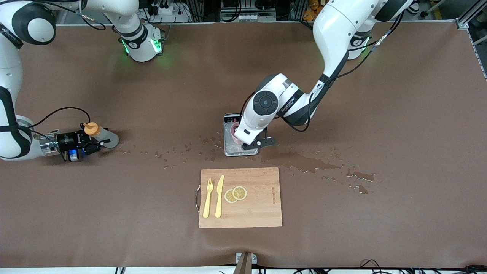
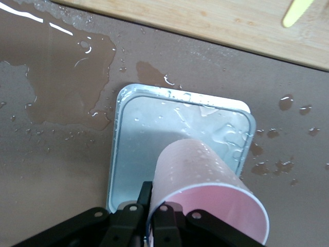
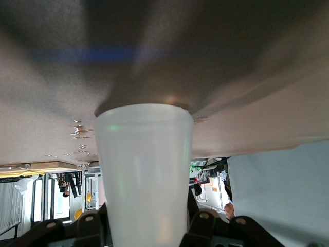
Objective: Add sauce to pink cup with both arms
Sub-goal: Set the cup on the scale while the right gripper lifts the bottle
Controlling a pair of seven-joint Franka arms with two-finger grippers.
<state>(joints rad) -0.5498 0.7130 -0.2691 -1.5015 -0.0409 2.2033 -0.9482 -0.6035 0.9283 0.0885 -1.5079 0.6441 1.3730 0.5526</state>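
The pink cup's rim [image 1: 234, 129] over the grey scale is covered by my left gripper, which should open and retreat before my right gripper brings the sauce bottle [image 1: 109, 136] over.
The pink cup [image 1: 232, 131] is on or just over the grey scale [image 1: 237, 151] at the table's middle; I cannot tell whether it touches. My left gripper [image 1: 243, 139] is shut on the cup's rim. In the left wrist view one finger [image 2: 146, 194] is outside the cup [image 2: 205, 172] wall and the other is inside it, at the gripper [image 2: 153, 208]. My right gripper [image 1: 86, 144] is shut on the sauce bottle [image 1: 105, 138] at the right arm's end of the table. The bottle leans, orange cap [image 1: 91, 128] up, its base at the table. In the right wrist view the bottle [image 3: 144, 164] fills the gripper [image 3: 145, 226].
A wooden cutting board [image 1: 258, 205] lies nearer the front camera than the scale, with a yellow fork [image 1: 208, 198], a yellow knife [image 1: 219, 196] and lemon slices [image 1: 236, 194]. Spilled liquid [image 1: 304, 163] and droplets [image 1: 171, 154] wet the table beside the scale [image 2: 133, 154].
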